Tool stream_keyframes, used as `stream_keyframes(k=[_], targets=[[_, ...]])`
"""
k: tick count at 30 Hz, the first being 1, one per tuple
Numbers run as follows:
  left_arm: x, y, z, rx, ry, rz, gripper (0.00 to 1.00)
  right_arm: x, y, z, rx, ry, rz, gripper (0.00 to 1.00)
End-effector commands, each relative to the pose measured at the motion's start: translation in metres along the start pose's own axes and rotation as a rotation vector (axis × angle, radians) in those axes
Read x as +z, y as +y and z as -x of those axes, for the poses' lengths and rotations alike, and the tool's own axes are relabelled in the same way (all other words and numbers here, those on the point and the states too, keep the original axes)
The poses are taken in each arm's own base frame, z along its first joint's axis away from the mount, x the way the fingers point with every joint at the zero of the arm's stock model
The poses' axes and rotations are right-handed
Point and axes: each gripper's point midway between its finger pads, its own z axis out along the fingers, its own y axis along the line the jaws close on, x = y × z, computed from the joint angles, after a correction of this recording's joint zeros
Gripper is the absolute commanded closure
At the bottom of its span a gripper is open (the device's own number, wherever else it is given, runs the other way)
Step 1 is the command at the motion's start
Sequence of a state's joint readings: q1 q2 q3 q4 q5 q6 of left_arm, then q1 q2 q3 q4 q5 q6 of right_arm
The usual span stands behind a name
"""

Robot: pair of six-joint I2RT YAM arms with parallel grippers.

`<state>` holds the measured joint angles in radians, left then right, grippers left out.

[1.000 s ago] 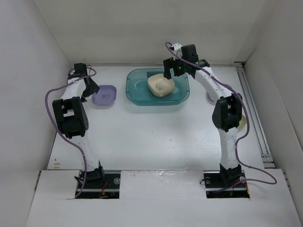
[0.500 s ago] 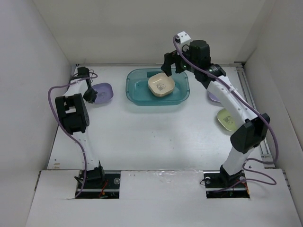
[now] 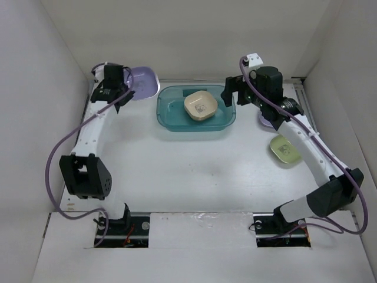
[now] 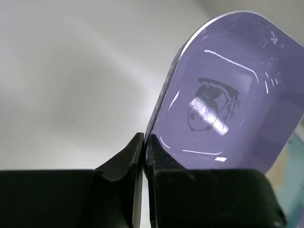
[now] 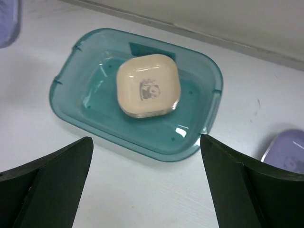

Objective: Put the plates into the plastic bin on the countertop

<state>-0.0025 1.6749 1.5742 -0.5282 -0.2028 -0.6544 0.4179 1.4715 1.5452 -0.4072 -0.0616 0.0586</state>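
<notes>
My left gripper goes on over the bin before it lets go of the held lavender plate (image 3: 144, 83) on the cream plate (image 3: 201, 105), since both plates face up.
My left gripper (image 3: 122, 88) (image 4: 145, 140) is shut on the rim of a lavender plate (image 3: 143, 79) (image 4: 223, 95), which hangs tilted in the air left of the plastic bin (image 3: 171, 118) (image 5: 71, 95). A cream plate (image 3: 200, 106) (image 5: 148, 85) lies inside the teal bin. At the bin's right end, above the countertop (image 3: 188, 165), my right gripper (image 3: 231, 91) (image 5: 146, 137) hovers open with nothing between its fingers. Another lavender plate (image 3: 264, 121) (image 5: 287, 152) and a pale green plate (image 3: 285, 148) lie on the countertop to the right.
White walls close the countertop at the left, back and right. A metal rail (image 3: 315, 135) runs along the right edge. The right arm's forearm passes over the right-hand lavender plate and partly hides it.
My left gripper has shut on the lavender plate's rim and lifted it off the countertop, up and toward the back. My right gripper has drawn away from the cream plate to the right, still open.
</notes>
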Motion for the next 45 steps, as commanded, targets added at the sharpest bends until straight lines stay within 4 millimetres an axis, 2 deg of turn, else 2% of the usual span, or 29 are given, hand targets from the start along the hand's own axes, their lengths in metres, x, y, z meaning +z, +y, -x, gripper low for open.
stream_keyframes(k=[1, 2, 3, 4, 6, 7, 8, 10, 11, 13, 14, 15, 16, 17, 18, 20, 21, 23, 25, 27, 29, 34, 35, 36, 37, 39, 41, 44, 45], targets=[[-0.049, -0.066, -0.017, -0.071, -0.043, -0.169, 1.0, -0.024, -0.026, -0.002, 0.07, -0.031, -0.119, 0.0], [-0.053, -0.078, -0.024, -0.06, -0.035, -0.208, 1.0, -0.032, -0.025, 0.004, 0.07, -0.052, -0.117, 0.0], [-0.055, -0.091, -0.029, -0.091, -0.027, -0.23, 1.0, -0.034, -0.029, -0.009, 0.086, -0.034, -0.143, 0.0], [-0.057, -0.109, -0.049, -0.079, 0.007, -0.266, 1.0, -0.041, -0.036, -0.01, 0.102, -0.041, -0.17, 0.0], [-0.059, -0.141, -0.066, -0.078, 0.038, -0.364, 1.0, -0.06, -0.044, -0.01, 0.148, -0.075, -0.22, 0.0], [-0.058, -0.162, -0.085, -0.085, 0.067, -0.393, 1.0, -0.062, -0.05, -0.024, 0.161, -0.054, -0.242, 0.0], [-0.058, -0.176, -0.093, -0.091, 0.075, -0.42, 1.0, -0.074, -0.049, -0.019, 0.184, -0.091, -0.246, 0.0], [-0.055, -0.194, -0.109, -0.114, 0.096, -0.433, 1.0, -0.081, -0.059, -0.031, 0.211, -0.085, -0.273, 0.0], [-0.048, -0.202, -0.129, -0.142, 0.13, -0.428, 1.0, -0.086, -0.059, -0.033, 0.224, -0.092, -0.281, 0.0], [-0.043, -0.214, -0.133, -0.199, 0.137, -0.45, 1.0, -0.1, -0.064, -0.031, 0.257, -0.131, -0.29, 0.0], [-0.037, -0.219, -0.146, -0.213, 0.163, -0.452, 1.0, -0.101, -0.064, -0.041, 0.258, -0.117, -0.292, 0.0], [-0.034, -0.224, -0.155, -0.248, 0.183, -0.448, 1.0, -0.107, -0.063, -0.04, 0.268, -0.132, -0.289, 0.0], [-0.031, -0.226, -0.156, -0.264, 0.191, -0.438, 1.0, -0.106, -0.065, -0.044, 0.271, -0.124, -0.292, 0.0], [-0.036, -0.237, -0.156, -0.279, 0.191, -0.448, 1.0, -0.11, -0.069, -0.045, 0.274, -0.13, -0.303, 0.0], [-0.029, -0.239, -0.167, -0.28, 0.204, -0.424, 1.0, -0.11, -0.069, -0.047, 0.275, -0.12, -0.305, 0.0], [-0.023, -0.239, -0.173, -0.303, 0.209, -0.376, 1.0, -0.111, -0.073, -0.05, 0.282, -0.109, -0.305, 0.0], [-0.021, -0.243, -0.173, -0.312, 0.214, -0.368, 1.0, -0.111, -0.073, -0.053, 0.274, -0.096, -0.308, 0.0], [-0.018, -0.238, -0.172, -0.321, 0.21, -0.325, 1.0, -0.117, -0.075, -0.046, 0.276, -0.118, -0.308, 0.0], [-0.017, -0.24, -0.172, -0.327, 0.214, -0.318, 1.0, -0.117, -0.076, -0.048, 0.28, -0.109, -0.308, 0.0], [-0.013, -0.236, -0.177, -0.332, 0.223, -0.296, 0.92, -0.12, -0.075, -0.046, 0.279, -0.119, -0.306, 0.0], [-0.011, -0.233, -0.18, -0.329, 0.226, -0.288, 0.96, -0.121, -0.079, -0.046, 0.282, -0.121, -0.316, 0.0], [-0.007, -0.23, -0.192, -0.316, 0.263, -0.279, 0.96, -0.121, -0.084, -0.05, 0.288, -0.114, -0.326, 0.0], [-0.004, -0.227, -0.195, -0.312, 0.266, -0.27, 0.93, -0.121, -0.084, -0.05, 0.288, -0.114, -0.326, 0.0], [-0.004, -0.227, -0.195, -0.312, 0.266, -0.27, 0.84, -0.124, -0.083, -0.048, 0.287, -0.123, -0.324, 0.0], [-0.006, -0.225, -0.195, -0.31, 0.267, -0.267, 0.8, -0.124, -0.083, -0.048, 0.287, -0.123, -0.324, 0.0], [-0.004, -0.219, -0.201, -0.306, 0.279, -0.262, 0.77, -0.123, -0.083, -0.052, 0.288, -0.114, -0.326, 0.0], [-0.009, -0.224, -0.199, -0.314, 0.283, -0.288, 0.6, -0.123, -0.083, -0.054, 0.289, -0.105, -0.327, 0.0], [-0.014, -0.221, -0.199, -0.315, 0.29, -0.296, 0.48, -0.124, -0.088, -0.057, 0.293, -0.097, -0.346, 0.0], [-0.019, -0.221, -0.204, -0.292, 0.303, -0.305, 0.44, -0.127, -0.097, -0.057, 0.297, -0.104, -0.388, 0.0]])
